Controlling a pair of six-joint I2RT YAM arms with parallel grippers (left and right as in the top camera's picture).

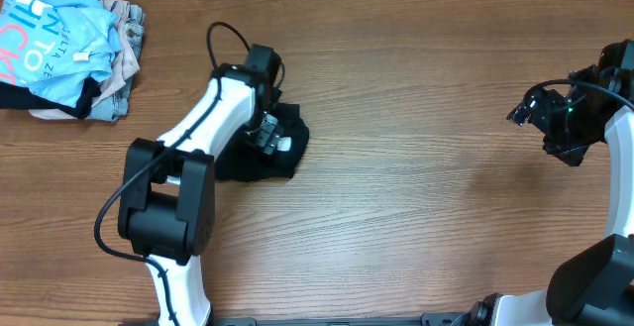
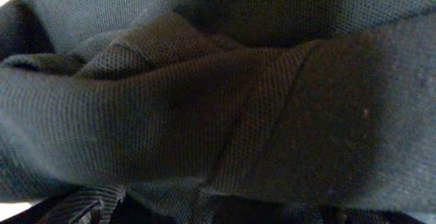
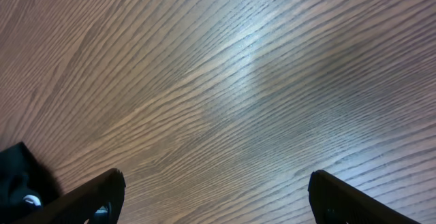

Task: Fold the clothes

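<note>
A white tag shows on top of the black T-shirt, so the robot should expect the tag to come up with the cloth when it lifts the black T-shirt (image 2: 177, 122).
The black T-shirt (image 1: 265, 163) lies in a small bunched heap left of the table's middle. My left gripper (image 1: 270, 135) is down on its upper part. In the left wrist view the black fabric (image 2: 218, 101) fills the frame in creased layers and hides the fingers, so I cannot tell whether they are open or shut. A ribbed hem or collar edge (image 2: 82, 203) shows at the bottom left. My right gripper (image 1: 543, 128) is far off at the right side. It is open and empty (image 3: 214, 180) above bare wood.
A pile of other clothes sits at the back left corner: a light blue printed shirt (image 1: 54, 39) on top of beige garments (image 1: 121, 54). The wooden table (image 1: 426, 197) runs between the two arms.
</note>
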